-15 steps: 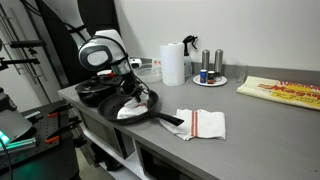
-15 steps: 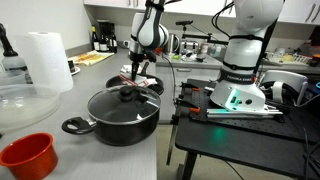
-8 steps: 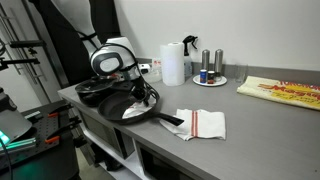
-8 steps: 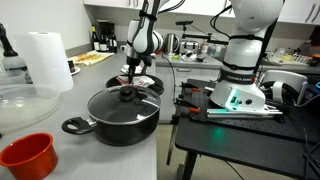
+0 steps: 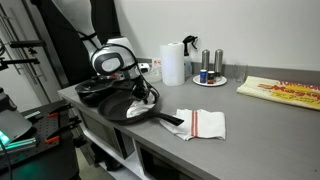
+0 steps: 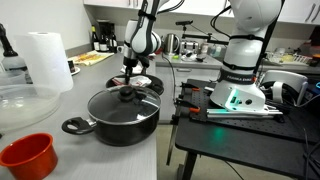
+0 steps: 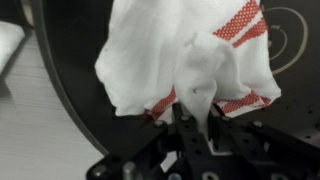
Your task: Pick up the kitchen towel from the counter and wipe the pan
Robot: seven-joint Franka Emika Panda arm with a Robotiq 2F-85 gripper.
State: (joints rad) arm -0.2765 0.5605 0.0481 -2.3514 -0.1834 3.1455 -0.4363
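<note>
I should sweep the towel in my gripper back across the open pan's bottom (image 5: pixel 115 106), away from the pan's handle, because the towel is close to the pan's rim (image 5: pixel 156 110) by the handle.
My gripper (image 5: pixel 138 88) is shut on a white kitchen towel with red stripes (image 7: pixel 190 55), pinching a fold of it between the fingers (image 7: pixel 198 112). The towel hangs into the black frying pan (image 5: pixel 128 107) and lies against its inside; the dark pan surface (image 7: pixel 80 60) shows behind it in the wrist view. In an exterior view the gripper (image 6: pixel 133 78) stands over the pan (image 6: pixel 140 84), behind a lidded pot. A second striped towel (image 5: pixel 200 124) lies flat on the counter beside the pan's handle (image 5: pixel 170 121).
A lidded black pot (image 6: pixel 122 113) and red bowl (image 6: pixel 27 158) stand in front. A paper towel roll (image 5: pixel 173 64), shakers on a plate (image 5: pixel 210 74), and a yellow cloth (image 5: pixel 280 92) sit further along the counter (image 5: pixel 260 130). Another dark pan (image 5: pixel 90 90) lies behind.
The gripper with the towel has shifted across the pan toward its far side and lowered; over the last half second it has barely moved.
</note>
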